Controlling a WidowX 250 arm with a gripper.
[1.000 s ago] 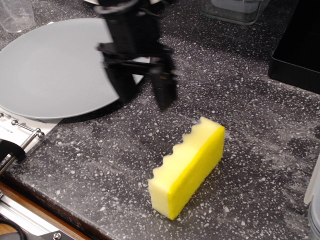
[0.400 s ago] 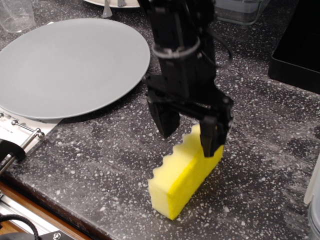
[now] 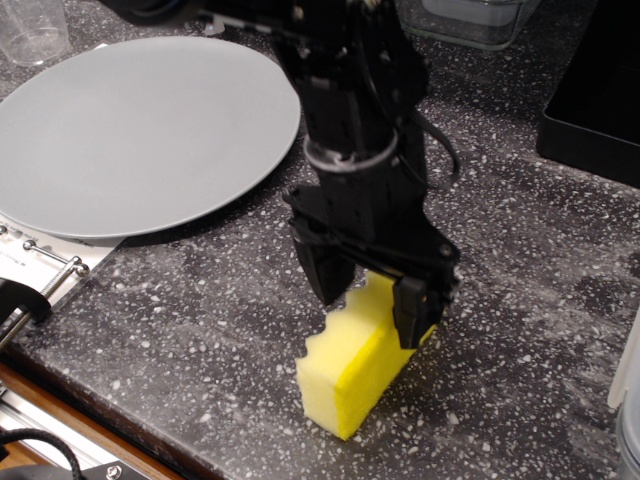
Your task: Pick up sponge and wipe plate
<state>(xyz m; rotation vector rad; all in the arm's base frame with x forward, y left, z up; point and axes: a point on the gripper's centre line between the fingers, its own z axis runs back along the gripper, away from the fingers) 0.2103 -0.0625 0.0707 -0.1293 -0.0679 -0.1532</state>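
My gripper is going to wipe with the sponge, and the grey plate [image 3: 150, 135] lies loose over the edge of white paper [image 3: 90, 246], so the plate will slide along slightly during the wipe.
The yellow sponge [image 3: 352, 375] stands on its long edge on the dark speckled counter, wavy edge facing left. My black gripper [image 3: 372, 300] has come down over its far half, one finger on the wavy left side and one finger [image 3: 412, 312] on the right face. The jaws straddle the sponge and stand open, and whether they touch it I cannot tell. The large grey plate [image 3: 130, 130] lies flat at the upper left, well apart from the sponge. The far end of the sponge is hidden behind the gripper.
A clear plastic cup [image 3: 32, 30] stands at the top left. A black box [image 3: 598, 90] sits at the right edge, a clear container [image 3: 470, 20] at the top. A metal rack [image 3: 40, 275] and the counter's front edge are at the lower left.
My gripper moved from beside the plate to the right and down. It now straddles the sponge lower than 0.4 s ago. The sponge and plate have not moved.
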